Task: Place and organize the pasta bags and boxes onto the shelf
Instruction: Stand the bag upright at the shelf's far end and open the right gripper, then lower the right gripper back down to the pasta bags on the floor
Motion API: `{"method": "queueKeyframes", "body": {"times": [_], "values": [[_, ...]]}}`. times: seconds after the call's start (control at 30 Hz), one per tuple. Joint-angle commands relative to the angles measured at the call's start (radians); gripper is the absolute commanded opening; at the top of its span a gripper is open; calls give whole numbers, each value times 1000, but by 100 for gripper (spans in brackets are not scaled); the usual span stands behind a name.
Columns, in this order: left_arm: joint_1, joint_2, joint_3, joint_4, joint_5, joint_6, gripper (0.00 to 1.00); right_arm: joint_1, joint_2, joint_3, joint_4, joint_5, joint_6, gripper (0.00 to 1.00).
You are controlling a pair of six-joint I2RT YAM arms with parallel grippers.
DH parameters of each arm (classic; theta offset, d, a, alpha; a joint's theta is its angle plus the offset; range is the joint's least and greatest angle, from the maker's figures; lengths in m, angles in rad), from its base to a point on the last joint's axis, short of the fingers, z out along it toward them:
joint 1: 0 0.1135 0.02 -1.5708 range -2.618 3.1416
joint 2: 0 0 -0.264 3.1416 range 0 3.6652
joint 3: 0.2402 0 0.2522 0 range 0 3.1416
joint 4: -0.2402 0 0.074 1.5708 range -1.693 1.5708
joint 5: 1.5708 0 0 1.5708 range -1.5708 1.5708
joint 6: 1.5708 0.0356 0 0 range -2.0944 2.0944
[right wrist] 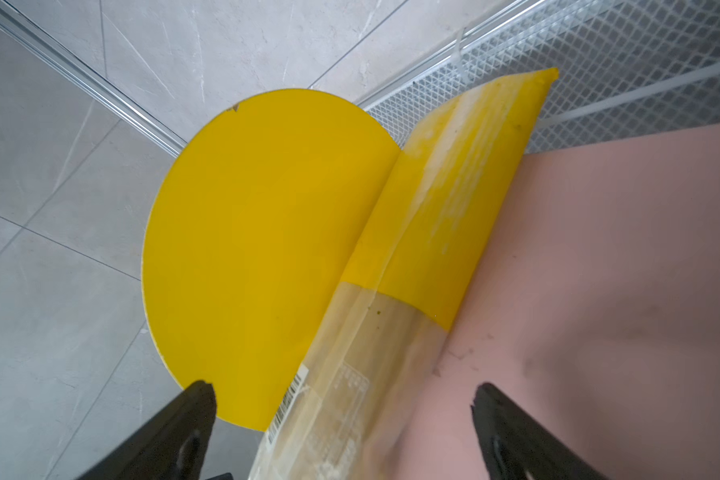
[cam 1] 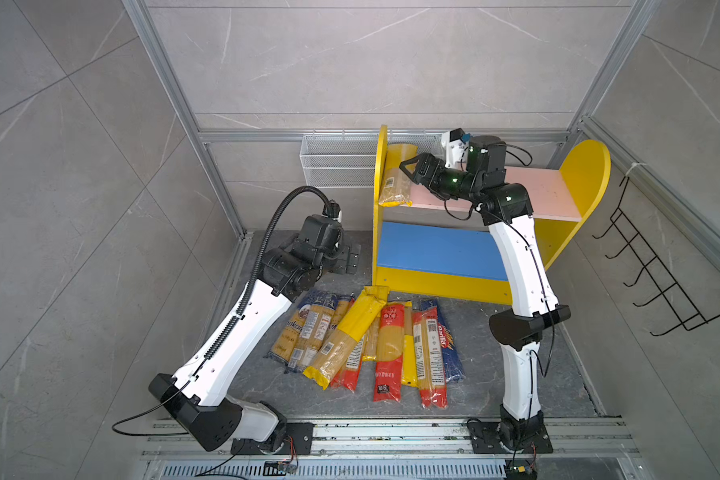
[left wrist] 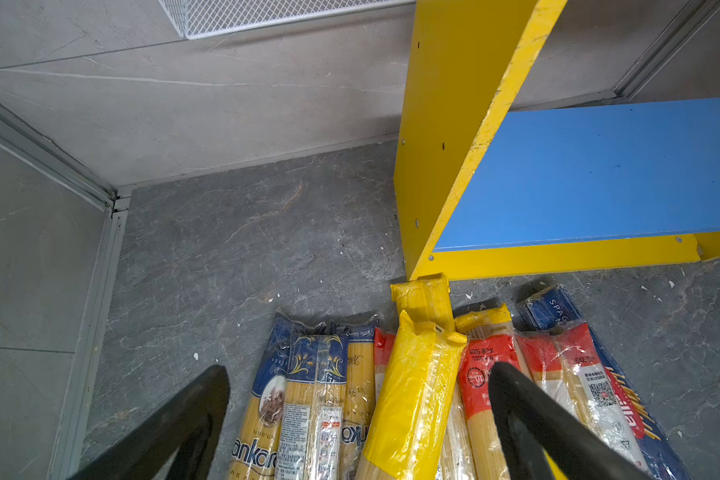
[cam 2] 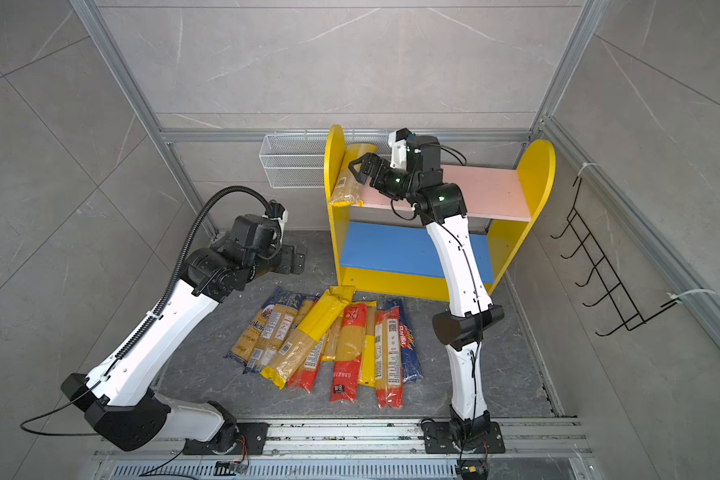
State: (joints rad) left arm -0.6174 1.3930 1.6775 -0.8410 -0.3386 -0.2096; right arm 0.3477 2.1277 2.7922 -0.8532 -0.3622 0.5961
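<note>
My right gripper should keep going down to the red packet overlapping the blue packet (cam 1: 429, 360) and close across it, as the yellow packet (cam 1: 396, 177) is resting against the side panel.
The shelf (cam 1: 533, 195) (cam 2: 487, 191) stands at the back, with yellow side panels, a pink upper board (right wrist: 620, 249) and a blue lower board (left wrist: 599, 174). One yellow pasta packet (cam 1: 398, 183) (cam 2: 350, 183) (right wrist: 445, 208) lies on the pink board against the left side panel. My right gripper (cam 1: 404, 170) (cam 2: 354, 168) (right wrist: 344, 392) hovers over its near end, open, fingers clear of it. Several yellow, red and blue pasta packets (cam 1: 375, 345) (cam 2: 333, 340) (left wrist: 412, 395) lie side by side on the floor before the shelf. My left gripper (cam 1: 348, 257) (cam 2: 294, 259) (left wrist: 360, 374) is open above their far ends, holding nothing.
A white wire mesh basket (cam 1: 337, 162) (left wrist: 275, 16) hangs on the back wall left of the shelf. A black wire hook rack (cam 1: 649, 270) hangs on the right wall. Grey walls with aluminium frame posts enclose the floor, and the arms' base rail (cam 1: 391, 432) runs along the front.
</note>
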Motion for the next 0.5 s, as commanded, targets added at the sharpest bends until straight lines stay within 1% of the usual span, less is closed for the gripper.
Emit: {"method": "queueKeyframes", "body": {"times": [0.0,0.07,0.13,0.23,0.3,0.47], "values": [[0,-70,-13,21,-2,-17,100,18,-99,-39,-71,142,-109,100],[0,-92,-29,25,0,-15,100,50,-165,-97,-91,260,-166,100],[0,-113,-39,25,7,-12,100,85,-231,-171,-98,345,-212,100],[0,-139,-55,23,21,-7,100,130,-297,-264,-141,417,-246,99],[0,-152,-62,25,36,-7,100,166,-316,-282,-198,452,-251,96],[0,-188,-81,13,76,-15,100,343,-356,-343,-370,665,-263,93]]}}
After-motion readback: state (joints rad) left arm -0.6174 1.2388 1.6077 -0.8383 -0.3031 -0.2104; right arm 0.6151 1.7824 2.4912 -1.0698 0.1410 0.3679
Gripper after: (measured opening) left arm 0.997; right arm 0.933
